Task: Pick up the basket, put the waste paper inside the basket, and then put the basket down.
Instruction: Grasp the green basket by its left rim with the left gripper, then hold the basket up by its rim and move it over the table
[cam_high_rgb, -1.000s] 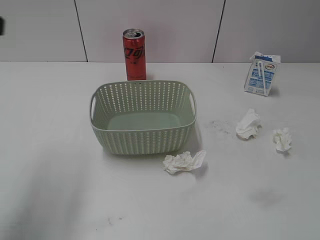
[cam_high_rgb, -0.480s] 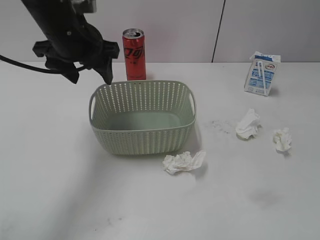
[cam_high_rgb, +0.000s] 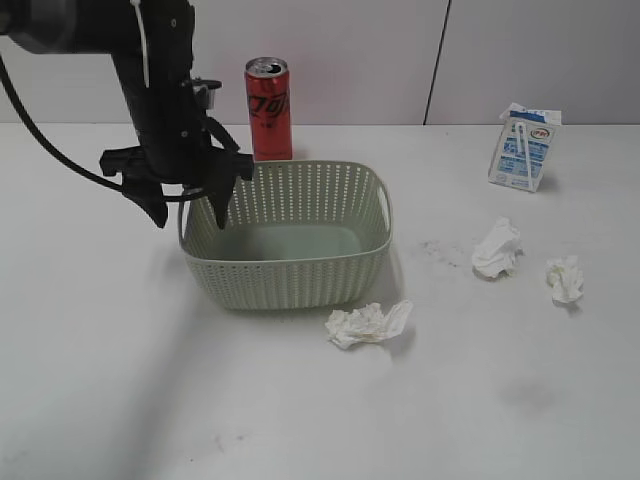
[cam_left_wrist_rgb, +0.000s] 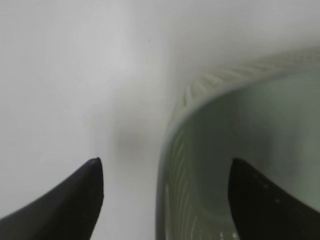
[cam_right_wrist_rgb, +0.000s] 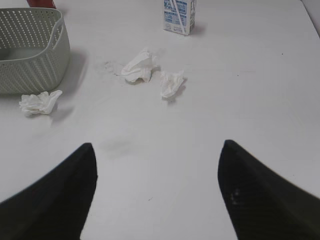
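Note:
My left gripper has its fingers on both sides of only one end (cam_high_rgb: 191, 224) of the long sage-green basket. So the basket's loose end (cam_high_rgb: 384, 225) will drop lower when I lift.
The sage-green basket (cam_high_rgb: 290, 270) stands on the white table, empty. My left gripper (cam_high_rgb: 190, 217) is open and straddles the basket's left wall: one finger outside, one inside. The left wrist view shows the same rim (cam_left_wrist_rgb: 172, 125) between the open jaws (cam_left_wrist_rgb: 165, 165). Three wads of waste paper lie on the table: one (cam_high_rgb: 368, 323) in front of the basket's right corner, two (cam_high_rgb: 497, 248) (cam_high_rgb: 564, 278) farther right. The right wrist view shows them too (cam_right_wrist_rgb: 40, 102) (cam_right_wrist_rgb: 139, 66) (cam_right_wrist_rgb: 171, 83), with my right gripper (cam_right_wrist_rgb: 157, 150) open and empty above bare table. The right gripper does not show in the exterior view.
A red drink can (cam_high_rgb: 269, 108) stands right behind the basket, close to my left arm. A blue-and-white drink carton (cam_high_rgb: 524, 147) stands at the back right. A wall runs along the far table edge.
My left arm came into view from the upper left and dropped until its open fingers straddle the basket's left wall. The basket and the paper wads have not moved.

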